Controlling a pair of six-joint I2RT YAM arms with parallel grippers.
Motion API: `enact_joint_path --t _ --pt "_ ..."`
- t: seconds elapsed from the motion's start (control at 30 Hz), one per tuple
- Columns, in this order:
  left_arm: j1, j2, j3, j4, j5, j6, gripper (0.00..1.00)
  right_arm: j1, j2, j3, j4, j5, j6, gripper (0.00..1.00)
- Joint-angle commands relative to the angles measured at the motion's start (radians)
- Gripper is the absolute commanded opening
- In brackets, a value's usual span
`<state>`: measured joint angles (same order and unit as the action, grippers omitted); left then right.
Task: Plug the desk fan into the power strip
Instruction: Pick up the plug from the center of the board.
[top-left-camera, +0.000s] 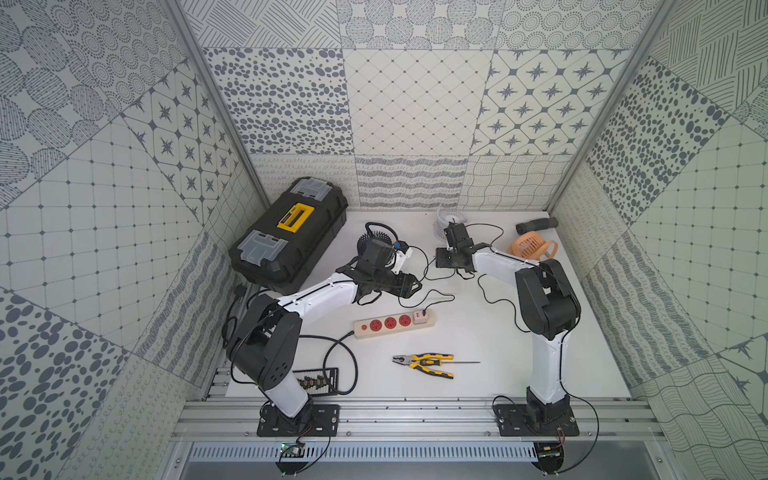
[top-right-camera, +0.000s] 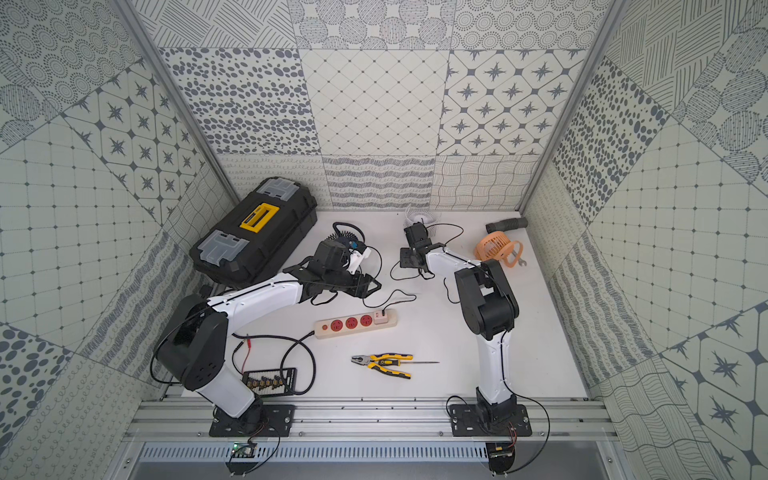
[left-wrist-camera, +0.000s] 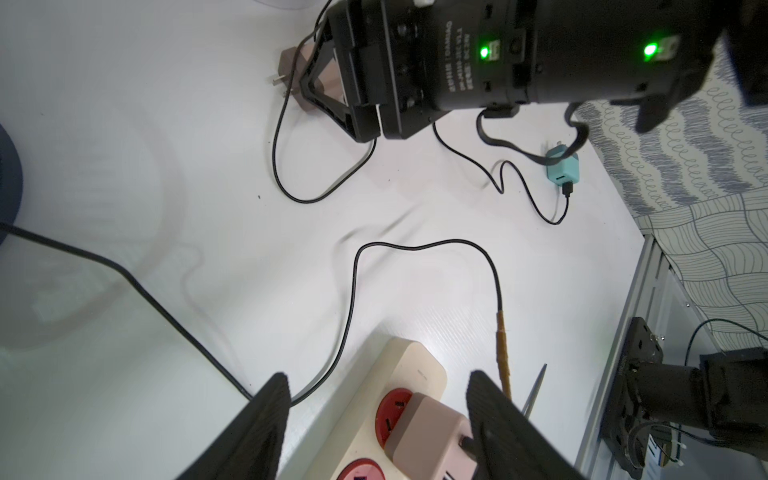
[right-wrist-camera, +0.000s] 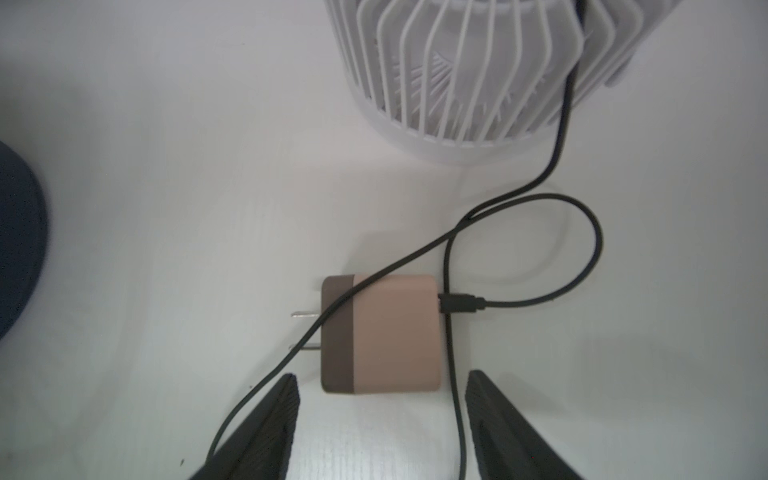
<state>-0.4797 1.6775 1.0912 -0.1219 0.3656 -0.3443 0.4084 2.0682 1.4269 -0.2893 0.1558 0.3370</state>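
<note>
The brown adapter is lying flat, but the power strip's sockets point up. My left gripper should therefore hold the adapter's prong end while my right gripper grasps the adapter's cord end.
The cream power strip with red sockets lies mid-table; a pink adapter sits in its end socket. My left gripper hovers open above that end of the strip, and its fingers touch nothing. A white desk fan stands at the back, with its black cord looping to a brown two-prong adapter that lies flat on the table. My right gripper points down just short of that adapter, open, its fingers either side of bare table. In both top views the right gripper hides the adapter.
A black toolbox fills the back left, and a black fan stands beside it. An orange fan and a black cylinder are back right. Pliers lie in front of the strip. A teal adapter lies under the right arm.
</note>
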Motion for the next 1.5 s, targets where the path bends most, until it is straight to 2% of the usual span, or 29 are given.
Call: enact_joint_path --t 0.0,0.33,0.5,0.67,0.9,1.23,1.33,1.47 --pt "0.004 -0.019 -0.005 0.031 -0.016 0.016 0.70 0.000 0.034 0.033 -0.004 0.039 -0.014 0.65" --pt "0.006 -0.021 -0.014 0.030 -0.022 0.022 0.70 0.000 0.089 0.088 -0.005 0.024 -0.028 0.61" --pt "0.007 -0.024 -0.014 0.023 -0.028 0.018 0.70 0.001 0.094 0.093 -0.005 0.025 -0.040 0.52" --pt "0.007 -0.053 -0.040 0.041 -0.033 -0.016 0.70 0.002 0.037 0.049 0.004 0.042 -0.056 0.43" --pt "0.007 -0.126 -0.084 0.053 -0.009 -0.086 0.70 0.006 -0.165 -0.150 0.047 0.063 -0.055 0.42" --pt "0.006 -0.202 -0.121 0.053 0.139 -0.180 0.70 0.049 -0.590 -0.528 0.084 -0.002 -0.024 0.42" --pt "0.007 -0.231 -0.144 0.049 0.170 -0.197 0.71 0.091 -0.707 -0.613 0.084 -0.029 -0.009 0.41" --pt "0.007 -0.253 -0.142 0.013 0.212 -0.208 0.71 0.201 -0.852 -0.693 0.078 -0.026 -0.001 0.40"
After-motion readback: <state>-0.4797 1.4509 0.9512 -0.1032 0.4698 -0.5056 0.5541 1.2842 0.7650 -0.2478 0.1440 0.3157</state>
